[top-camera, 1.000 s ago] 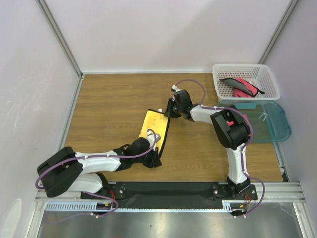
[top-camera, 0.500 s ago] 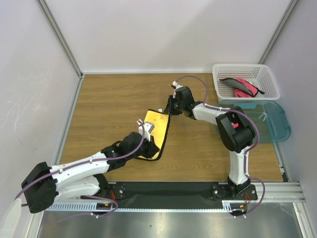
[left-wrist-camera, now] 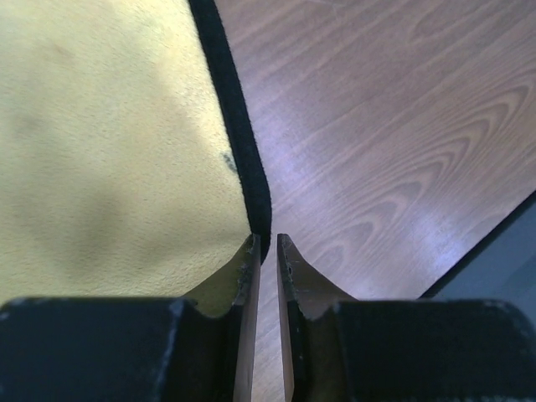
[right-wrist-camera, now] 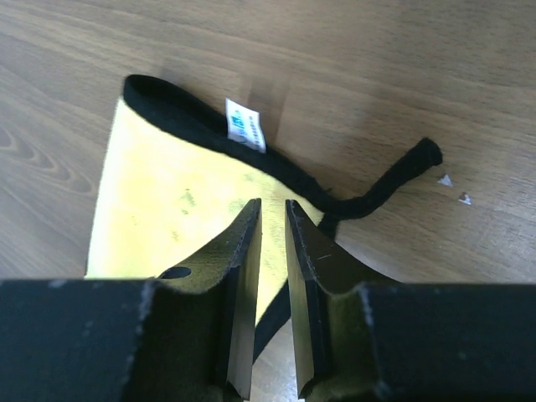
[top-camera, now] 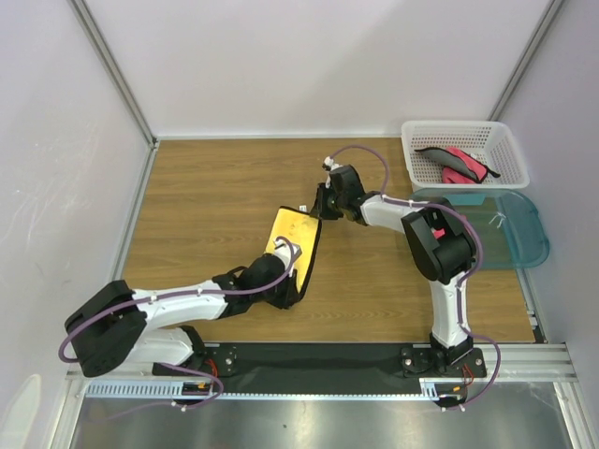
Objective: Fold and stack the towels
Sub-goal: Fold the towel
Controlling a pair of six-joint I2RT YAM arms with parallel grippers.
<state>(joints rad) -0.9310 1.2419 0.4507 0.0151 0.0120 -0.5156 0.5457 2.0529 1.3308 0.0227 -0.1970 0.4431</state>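
Note:
The yellow towel angles away from me, label at the towel's far end [top-camera: 302, 209], so my left gripper should bring the towel's near end [top-camera: 304, 287] around to lay it crosswise.
One yellow towel [top-camera: 292, 238] with black edging lies on the wooden table, mid-scene. My left gripper [top-camera: 294, 292] is at its near right corner. In the left wrist view the jaws [left-wrist-camera: 266, 239] stand almost shut, a thin slit showing only wood, and the towel's [left-wrist-camera: 109, 142] black corner sits right at the tips. My right gripper [top-camera: 318, 210] is at the far end by the white label [right-wrist-camera: 245, 126]. It [right-wrist-camera: 273, 205] is also nearly shut, low over the towel [right-wrist-camera: 167, 201], which lies beneath the fingers. Pink-red towels [top-camera: 456, 164] lie in the basket.
A white lattice basket [top-camera: 505, 138] stands at the far right, with a teal translucent tub [top-camera: 526, 234] just in front of it. A black cord loop [right-wrist-camera: 394, 180] trails from the towel's far corner. A black strip [top-camera: 318, 360] runs along the near table edge.
My left arm has shifted only a little by the towel's near right corner. The right arm has hardly moved.

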